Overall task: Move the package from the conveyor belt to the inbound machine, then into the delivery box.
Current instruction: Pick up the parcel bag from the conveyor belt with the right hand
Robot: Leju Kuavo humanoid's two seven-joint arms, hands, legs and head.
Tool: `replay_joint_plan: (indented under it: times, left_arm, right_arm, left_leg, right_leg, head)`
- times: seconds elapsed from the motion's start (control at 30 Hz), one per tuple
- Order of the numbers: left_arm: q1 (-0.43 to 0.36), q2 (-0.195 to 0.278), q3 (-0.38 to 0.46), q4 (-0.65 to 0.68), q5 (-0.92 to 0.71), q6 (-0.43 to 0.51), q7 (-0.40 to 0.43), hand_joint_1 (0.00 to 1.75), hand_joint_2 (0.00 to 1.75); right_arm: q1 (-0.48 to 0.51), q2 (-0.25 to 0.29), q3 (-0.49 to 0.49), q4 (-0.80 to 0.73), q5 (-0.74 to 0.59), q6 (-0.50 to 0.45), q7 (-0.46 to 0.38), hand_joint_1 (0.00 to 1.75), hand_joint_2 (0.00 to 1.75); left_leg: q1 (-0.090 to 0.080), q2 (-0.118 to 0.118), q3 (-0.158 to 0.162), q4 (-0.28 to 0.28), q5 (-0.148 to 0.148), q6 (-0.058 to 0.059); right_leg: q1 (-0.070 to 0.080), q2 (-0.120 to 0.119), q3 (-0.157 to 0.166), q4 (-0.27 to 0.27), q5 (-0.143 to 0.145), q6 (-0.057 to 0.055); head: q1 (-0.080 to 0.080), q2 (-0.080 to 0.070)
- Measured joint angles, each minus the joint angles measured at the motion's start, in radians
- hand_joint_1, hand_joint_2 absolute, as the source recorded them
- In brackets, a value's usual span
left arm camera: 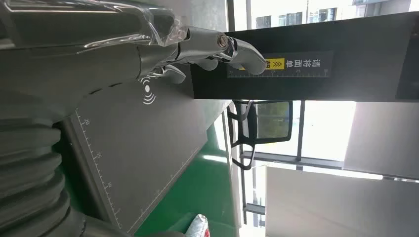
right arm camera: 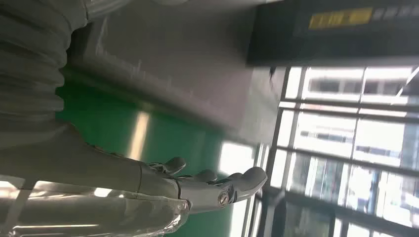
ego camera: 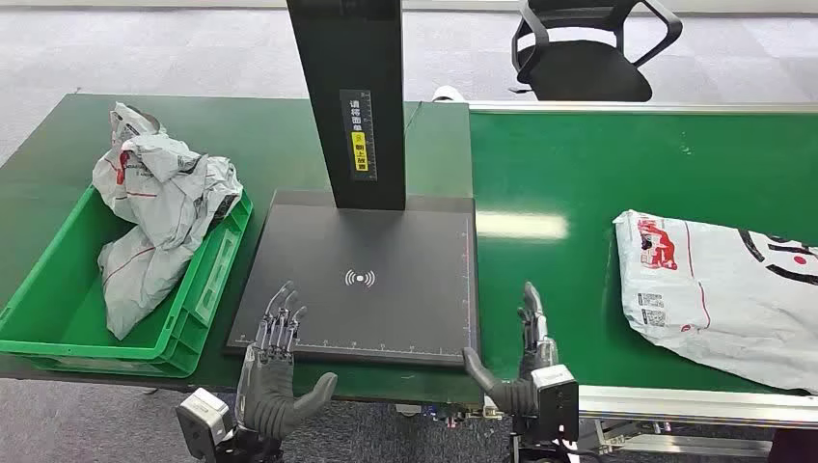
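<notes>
I expect the package (ego camera: 725, 289) to bunch into folds around my grip when I lift it, because the white plastic package's near edge (ego camera: 719, 361) lies thin and slack.
A white plastic package (ego camera: 723, 289) with red and black print lies flat on the green conveyor belt (ego camera: 579, 164) at the right. The inbound machine is a dark scan plate (ego camera: 367, 280) with a black post (ego camera: 352, 96) in the middle. The green delivery box (ego camera: 58, 309) at the left holds several white packages (ego camera: 159, 217). My left hand (ego camera: 275, 371) hovers open at the plate's near left corner, holding nothing. My right hand (ego camera: 521, 371) is open at the belt's near edge, well left of the package. Its fingers (right arm camera: 217, 185) are stretched out and empty; the left hand's fingers (left arm camera: 217, 49) are too.
A black office chair (ego camera: 588, 48) stands beyond the belt. The belt's metal rail (ego camera: 675, 400) runs along the near edge at the right. Green table surface (ego camera: 241, 135) surrounds the plate and the box.
</notes>
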Motion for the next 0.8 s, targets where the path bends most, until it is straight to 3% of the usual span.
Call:
replay_joint_plan:
  times: [0.13, 0.3, 0.43, 0.53, 0.63, 0.8]
  left_arm:
    - [0.0, 0.0, 0.0, 0.0, 0.004, -0.001, 0.0, 0.0, 1.75]
    - [-0.003, 0.0, -0.002, 0.0, 0.021, 0.001, 0.008, 0.0, 1.75]
    - [-0.008, 0.001, -0.005, 0.0, 0.032, 0.002, 0.013, 0.0, 1.75]
    - [-0.013, 0.001, -0.009, 0.0, 0.035, 0.001, 0.015, 0.0, 1.75]
    - [-0.014, 0.001, -0.009, 0.0, 0.036, 0.0, 0.015, 0.0, 1.75]
    - [-0.038, 0.004, -0.009, 0.022, 0.052, -0.008, 0.016, 0.0, 1.75]
  right_arm:
    - [-0.045, -0.038, -0.086, 0.003, 0.163, -0.131, 0.108, 0.0, 1.75]
    - [-0.191, -0.138, -0.274, 0.113, 0.464, -0.345, 0.269, 0.0, 1.75]
    - [-0.291, -0.217, -0.388, 0.227, 0.578, -0.428, 0.331, 0.0, 1.75]
    - [-0.356, -0.271, -0.451, 0.313, 0.572, -0.395, 0.355, 0.0, 1.75]
    - [-0.372, -0.286, -0.468, 0.338, 0.562, -0.374, 0.358, 0.0, 1.75]
    - [-0.528, -0.422, -0.602, 0.622, 0.466, -0.116, 0.324, 0.0, 1.75]
  left_leg:
    - [-0.001, 0.0, 0.0, 0.0, 0.0, 0.0]
    - [-0.002, 0.0, 0.001, 0.001, 0.0, 0.001]
    - [-0.001, 0.0, 0.001, 0.001, 0.0, 0.001]
    - [-0.001, 0.0, 0.001, 0.001, 0.0, 0.001]
    - [-0.001, 0.0, 0.001, 0.001, 0.0, 0.001]
    - [-0.001, -0.002, 0.0, 0.001, 0.0, 0.001]
  right_leg:
    - [-0.001, 0.0, 0.0, 0.0, 0.0, 0.0]
    - [-0.002, 0.0, 0.001, 0.0, 0.002, 0.002]
    - [-0.002, 0.0, 0.0, 0.0, 0.002, 0.002]
    - [-0.002, 0.0, 0.0, 0.0, 0.002, 0.002]
    - [-0.002, 0.0, 0.0, 0.0, 0.002, 0.002]
    - [-0.002, -0.001, 0.0, 0.0, 0.002, 0.002]
  head:
    - [0.0, 0.0]
    - [0.0, 0.0]
    - [0.0, 0.0]
    - [-0.001, 0.0]
    - [-0.001, 0.0]
    - [-0.001, 0.0]
